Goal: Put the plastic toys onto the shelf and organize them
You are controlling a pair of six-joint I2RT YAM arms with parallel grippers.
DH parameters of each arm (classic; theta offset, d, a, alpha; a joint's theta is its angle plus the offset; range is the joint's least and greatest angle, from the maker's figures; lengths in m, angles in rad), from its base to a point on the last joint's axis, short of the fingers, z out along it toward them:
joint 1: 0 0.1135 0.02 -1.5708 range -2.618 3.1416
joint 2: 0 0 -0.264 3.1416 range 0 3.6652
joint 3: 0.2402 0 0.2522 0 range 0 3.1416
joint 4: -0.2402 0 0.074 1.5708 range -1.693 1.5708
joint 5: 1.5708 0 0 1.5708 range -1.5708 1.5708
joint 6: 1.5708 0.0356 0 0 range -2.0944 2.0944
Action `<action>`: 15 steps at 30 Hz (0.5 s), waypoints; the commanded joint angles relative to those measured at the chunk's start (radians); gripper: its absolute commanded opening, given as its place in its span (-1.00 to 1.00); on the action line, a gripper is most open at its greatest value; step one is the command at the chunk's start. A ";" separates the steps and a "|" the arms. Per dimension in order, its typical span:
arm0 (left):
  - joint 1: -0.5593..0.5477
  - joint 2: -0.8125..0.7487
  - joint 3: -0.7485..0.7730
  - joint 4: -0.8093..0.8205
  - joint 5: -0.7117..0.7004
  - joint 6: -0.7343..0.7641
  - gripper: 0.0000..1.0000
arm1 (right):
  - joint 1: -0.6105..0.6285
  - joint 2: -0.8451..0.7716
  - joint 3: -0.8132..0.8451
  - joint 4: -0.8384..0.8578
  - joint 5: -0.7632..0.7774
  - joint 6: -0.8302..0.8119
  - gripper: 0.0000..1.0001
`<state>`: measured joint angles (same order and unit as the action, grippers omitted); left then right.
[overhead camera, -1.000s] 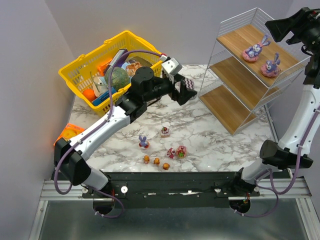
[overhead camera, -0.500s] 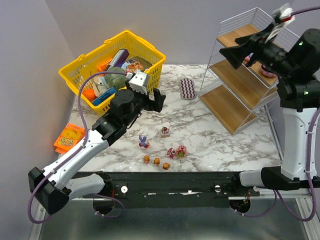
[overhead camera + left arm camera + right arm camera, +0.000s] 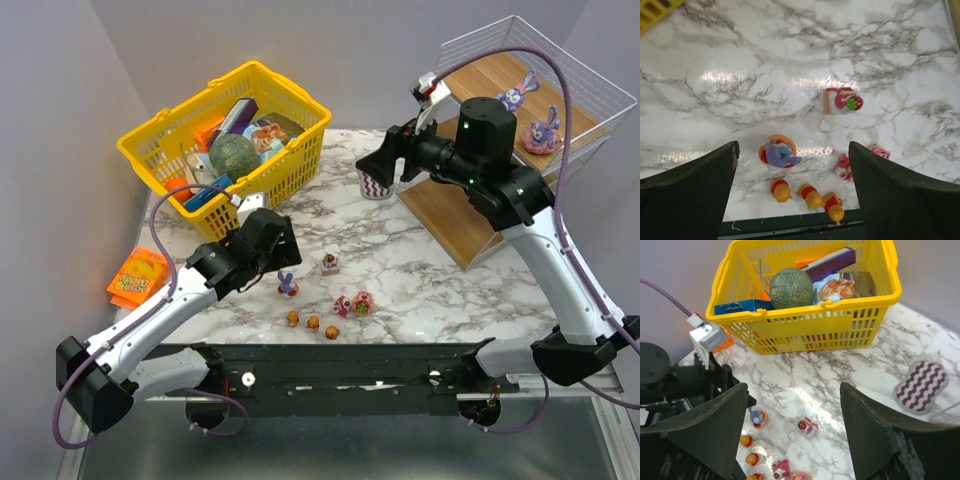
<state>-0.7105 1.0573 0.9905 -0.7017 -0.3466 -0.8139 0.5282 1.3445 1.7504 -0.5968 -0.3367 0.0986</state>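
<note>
The bunny on the marble (image 3: pixel 287 284) is far from my right gripper, which is hovering by the shelf (image 3: pixel 500 75), so next my left gripper picks the bunny up and hands it over.
Two purple bunnies (image 3: pixel 513 97) (image 3: pixel 543 132) stand on the top board of the shelf (image 3: pixel 440 215). On the marble near the front edge are a third bunny (image 3: pixel 287 284), a strawberry toy (image 3: pixel 330 263), two pink toys (image 3: pixel 343 305) (image 3: pixel 363 301) and three orange bears (image 3: pixel 313 323). My left gripper (image 3: pixel 283 240) is open and empty, hovering just behind the bunny (image 3: pixel 777 153), with the bears (image 3: pixel 810 196) between its fingers in its wrist view. My right gripper (image 3: pixel 385 165) is open and empty, high over the table's back, looking down at the toys (image 3: pixel 807 426).
A yellow basket (image 3: pixel 160 125) with a melon, boxes and packets stands at the back left. A purple zigzag pad (image 3: pixel 921 385) lies beside the shelf's foot. A flat orange packet (image 3: pixel 137 277) lies at the left table edge. The bears sit close to the front edge.
The left arm has drawn back from the pad area to just behind the loose toys. The right arm has swung from the shelf top leftwards and down over the table's back.
</note>
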 commanded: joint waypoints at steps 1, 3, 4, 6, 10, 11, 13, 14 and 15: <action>-0.049 0.012 -0.053 -0.080 -0.034 -0.140 0.97 | 0.036 0.019 -0.041 -0.026 0.122 0.098 0.60; -0.075 0.032 -0.081 -0.084 -0.049 -0.149 0.97 | 0.036 0.013 -0.077 -0.014 0.123 0.122 0.59; -0.078 0.036 -0.095 -0.068 -0.052 -0.163 0.98 | 0.036 0.010 -0.086 -0.009 0.123 0.122 0.59; -0.090 0.043 -0.151 -0.023 -0.068 -0.166 0.98 | 0.036 0.004 -0.095 -0.009 0.134 0.122 0.59; -0.116 0.029 -0.271 0.192 -0.077 -0.142 0.87 | 0.036 0.004 -0.100 -0.020 0.139 0.112 0.59; -0.116 0.029 -0.292 0.220 -0.075 -0.139 0.84 | 0.036 0.005 -0.098 -0.023 0.139 0.105 0.59; -0.118 0.030 -0.337 0.292 -0.075 -0.123 0.76 | 0.036 0.010 -0.095 -0.032 0.145 0.099 0.59; -0.121 0.027 -0.351 0.318 -0.075 -0.116 0.73 | 0.036 0.012 -0.095 -0.035 0.148 0.095 0.59; -0.122 0.027 -0.380 0.349 -0.068 -0.101 0.67 | 0.036 0.013 -0.095 -0.038 0.151 0.092 0.59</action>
<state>-0.8230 1.0916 0.6708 -0.5480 -0.3744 -0.9360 0.5629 1.3560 1.6535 -0.6048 -0.2230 0.1986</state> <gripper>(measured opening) 0.879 0.797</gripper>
